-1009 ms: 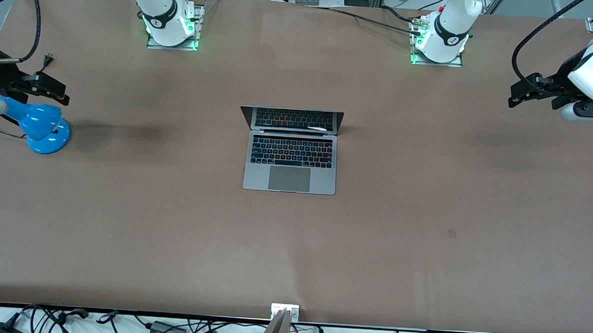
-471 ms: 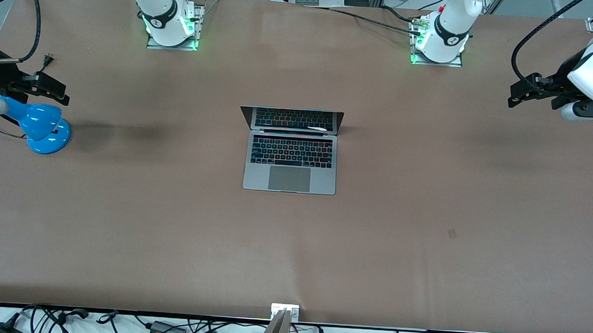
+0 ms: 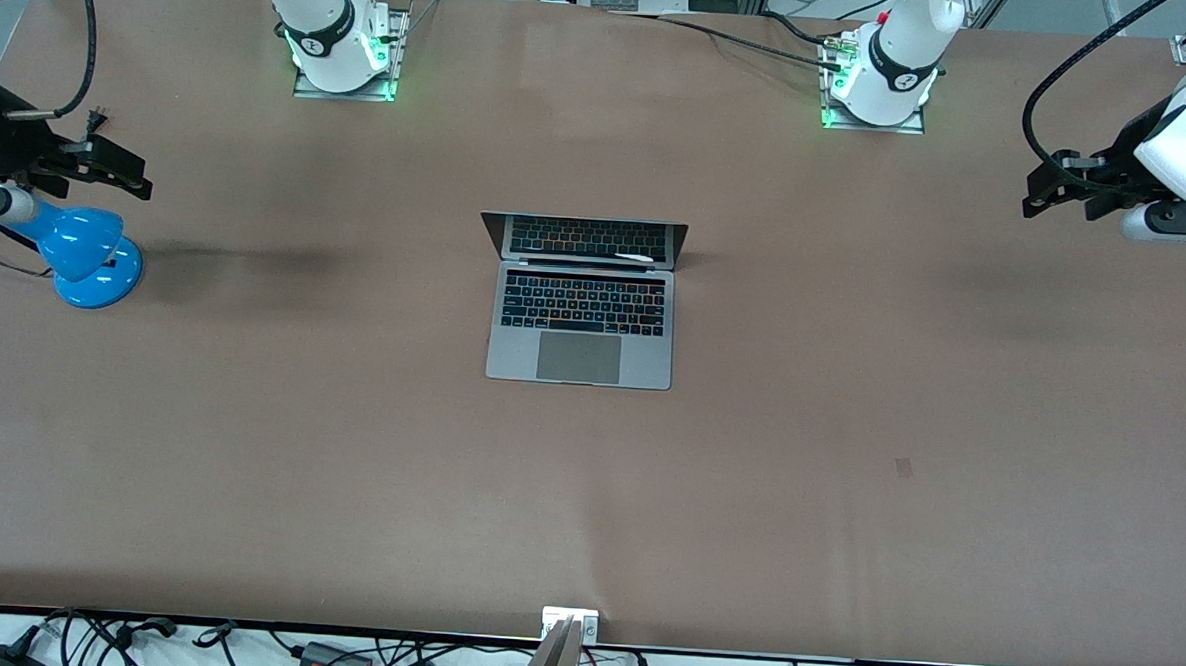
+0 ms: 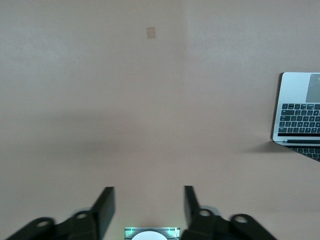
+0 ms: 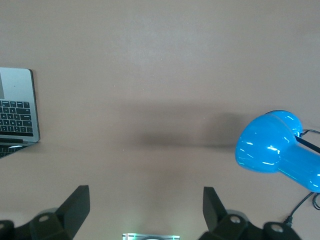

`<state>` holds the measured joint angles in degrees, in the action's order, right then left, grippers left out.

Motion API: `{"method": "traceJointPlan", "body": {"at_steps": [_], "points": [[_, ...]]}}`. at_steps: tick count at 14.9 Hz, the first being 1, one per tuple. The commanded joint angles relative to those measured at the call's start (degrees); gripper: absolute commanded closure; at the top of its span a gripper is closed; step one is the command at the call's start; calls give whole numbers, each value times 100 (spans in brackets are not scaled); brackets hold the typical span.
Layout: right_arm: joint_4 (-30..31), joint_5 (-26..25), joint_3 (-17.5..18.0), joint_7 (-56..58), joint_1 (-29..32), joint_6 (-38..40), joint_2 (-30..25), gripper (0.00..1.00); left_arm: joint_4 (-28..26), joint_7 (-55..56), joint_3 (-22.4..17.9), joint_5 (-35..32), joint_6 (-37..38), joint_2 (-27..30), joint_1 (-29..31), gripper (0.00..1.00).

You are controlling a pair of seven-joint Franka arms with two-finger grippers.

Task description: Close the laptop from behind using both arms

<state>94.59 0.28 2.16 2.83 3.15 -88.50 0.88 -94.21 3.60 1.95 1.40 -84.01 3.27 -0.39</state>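
A hinge (image 3: 587,265) joins the laptop's screen (image 3: 587,238) to the laptop's base, so when the robot pushes the screen from behind, the screen should swing down flat over the keys while the base stays put.
The silver-grey laptop (image 3: 581,317) lies open in the middle of the table, its dark screen tilted back toward the arms' bases. Its corner shows in the left wrist view (image 4: 300,112) and in the right wrist view (image 5: 17,107). My left gripper (image 3: 1038,192) hangs open and empty in the air over the left arm's end of the table; its fingers (image 4: 106,205) stand apart. My right gripper (image 3: 129,175) hangs open and empty over the right arm's end of the table, above the blue lamp; its fingers (image 5: 80,202) stand wide apart.
A blue desk lamp (image 3: 86,251) stands at the right arm's end of the table and shows in the right wrist view (image 5: 275,145). Two arm bases (image 3: 345,52) stand along the table's back edge. A small patch (image 3: 903,468) marks the tabletop. Cables lie off the table's front edge.
My right gripper has moved a little up and toward the table's middle, above the lamp. My left gripper has stayed in place, its fingers closing partway. The laptop has not moved.
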Motion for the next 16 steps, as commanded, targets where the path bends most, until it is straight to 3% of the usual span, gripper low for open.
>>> {"method": "traceJointPlan", "body": {"at_steps": [1, 6, 8, 9, 16], "points": [[-133, 7, 4, 25, 10, 183, 114, 0, 122, -114, -10, 142, 192, -2, 22, 90], [-142, -19, -5, 236, 37, 140, 430, 0, 122, -123, -10, 142, 201, 7, 30, 99], [-195, -37, -5, 262, 11, 253, 474, 78, 157, -132, -10, 150, 227, -2, 30, 99], [-195, -37, -5, 236, -7, 437, 466, 99, 166, -132, -10, 142, 236, -2, 30, 99], [-204, -46, 4, 174, -16, 693, 457, 100, 192, -140, -2, 142, 640, 16, 22, 99]]}}
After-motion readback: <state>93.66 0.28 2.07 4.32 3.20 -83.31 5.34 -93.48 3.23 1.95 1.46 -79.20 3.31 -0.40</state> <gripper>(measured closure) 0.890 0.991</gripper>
